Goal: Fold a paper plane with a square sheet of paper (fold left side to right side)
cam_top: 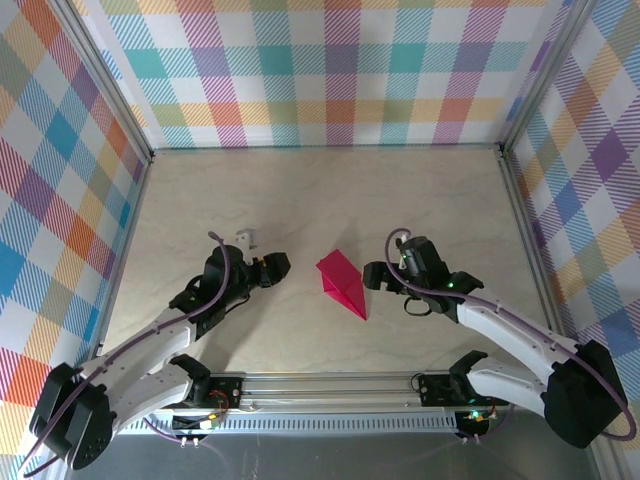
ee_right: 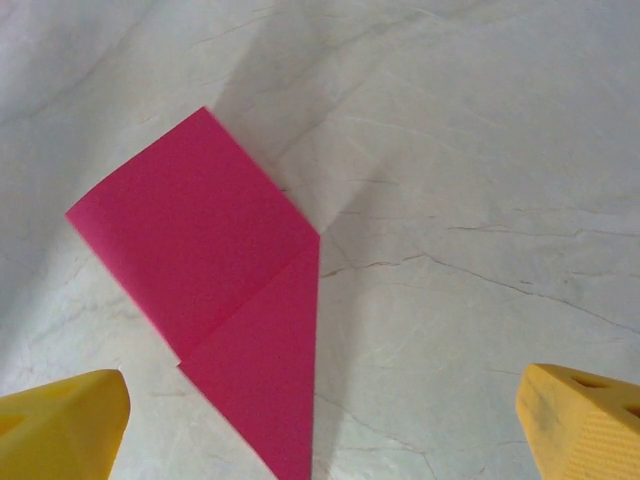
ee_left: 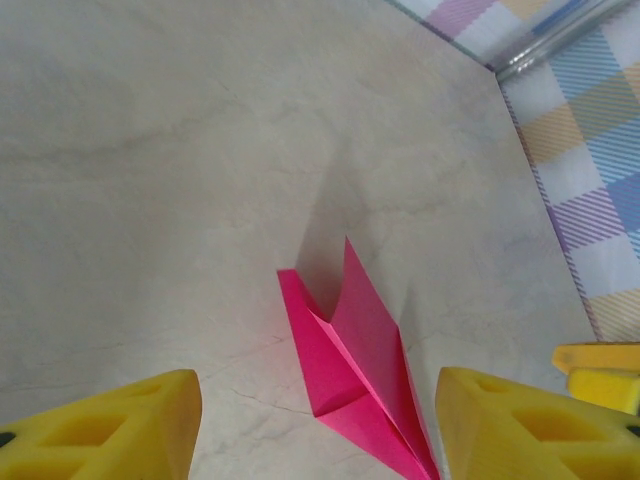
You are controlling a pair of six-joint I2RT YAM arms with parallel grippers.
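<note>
My gripper will fold the magenta-pink paper (cam_top: 343, 283) over, and the paper should keep a straight, sharp crease once it is pinched, because the wing flap (ee_left: 370, 325) stands up by itself from its crease.
The magenta-pink paper lies mid-table as a creased, pointed paper plane (cam_top: 342, 282), not as a flat square sheet. One wing flap stands up off the tabletop in the left wrist view, where the paper plane (ee_left: 350, 370) sits between my yellow fingers (ee_left: 120, 430). My left gripper (cam_top: 272, 266) is open just left of it and holds nothing. My right gripper (cam_top: 376, 276) is open just right of it, also holding nothing. In the right wrist view the paper plane (ee_right: 215, 270) lies flat toward the left finger, apart from both pads.
The pale marbled tabletop (cam_top: 320, 200) is boxed in by plaid walls (cam_top: 320, 70) at the back and both sides, with metal corner posts. A yellow finger of the right gripper (ee_left: 600, 372) shows at the right edge of the left wrist view.
</note>
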